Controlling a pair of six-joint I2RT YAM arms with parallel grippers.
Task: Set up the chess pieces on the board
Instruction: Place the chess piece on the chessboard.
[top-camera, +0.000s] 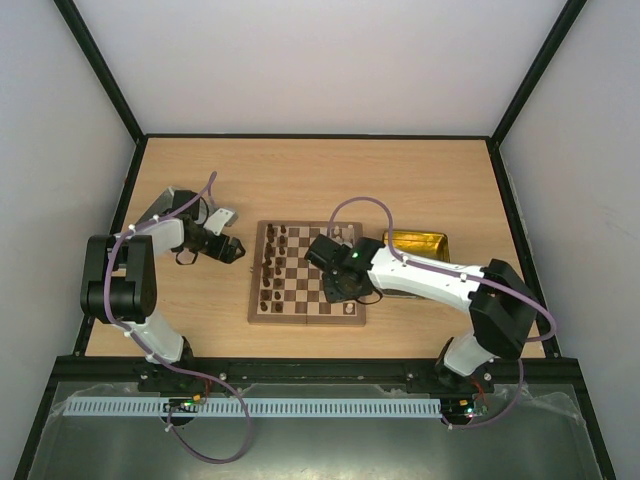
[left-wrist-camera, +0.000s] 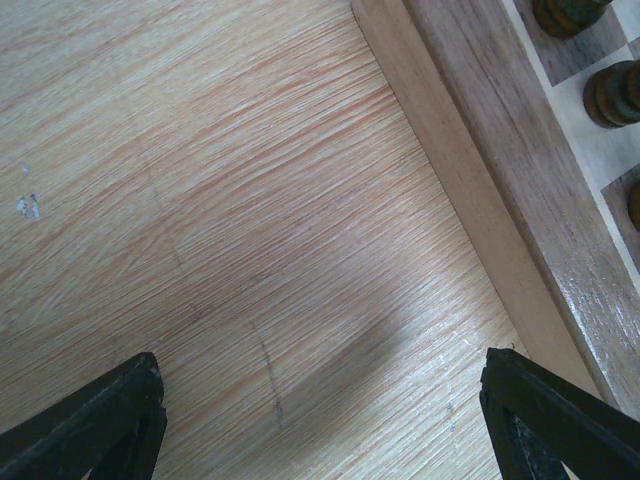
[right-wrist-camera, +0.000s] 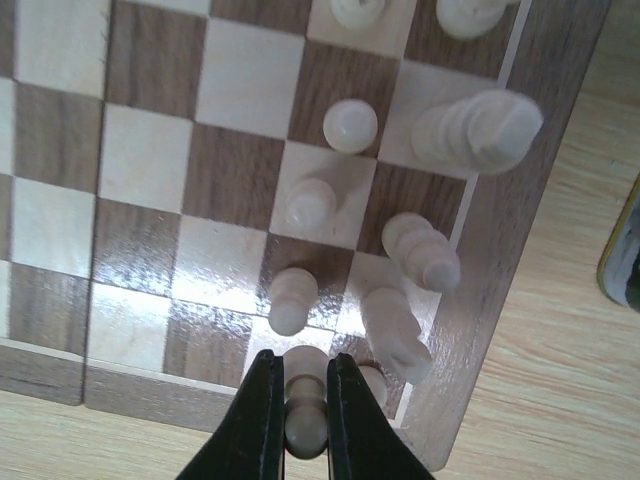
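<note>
I should keep lowering my right gripper until the cream pawn (right-wrist-camera: 306, 372) stands on the free light square (right-wrist-camera: 266, 342) at the end of the pawn row, because the pawn is hanging upright over that square.
The board (top-camera: 258, 312) lies mid-table, with dark brown chess pieces (top-camera: 272, 265) lined up along its left columns. Cream chess pieces (right-wrist-camera: 350, 125) stand on the right-hand files in the right wrist view. My right gripper (right-wrist-camera: 303, 365) is shut on a cream pawn (right-wrist-camera: 305, 425), which it holds just above the board's near corner beside another cream piece. From above, the right gripper (top-camera: 345, 290) hangs over the board's right side. My left gripper (left-wrist-camera: 320, 400) is open and empty over bare table just left of the board's border (left-wrist-camera: 500, 170). Dark pieces (left-wrist-camera: 610, 92) show at that view's top right.
A shiny gold tin tray (top-camera: 418, 243) sits to the right of the board, partly under the right arm; its rim (right-wrist-camera: 625, 250) shows at the edge of the right wrist view. Black frame posts and white walls enclose the table.
</note>
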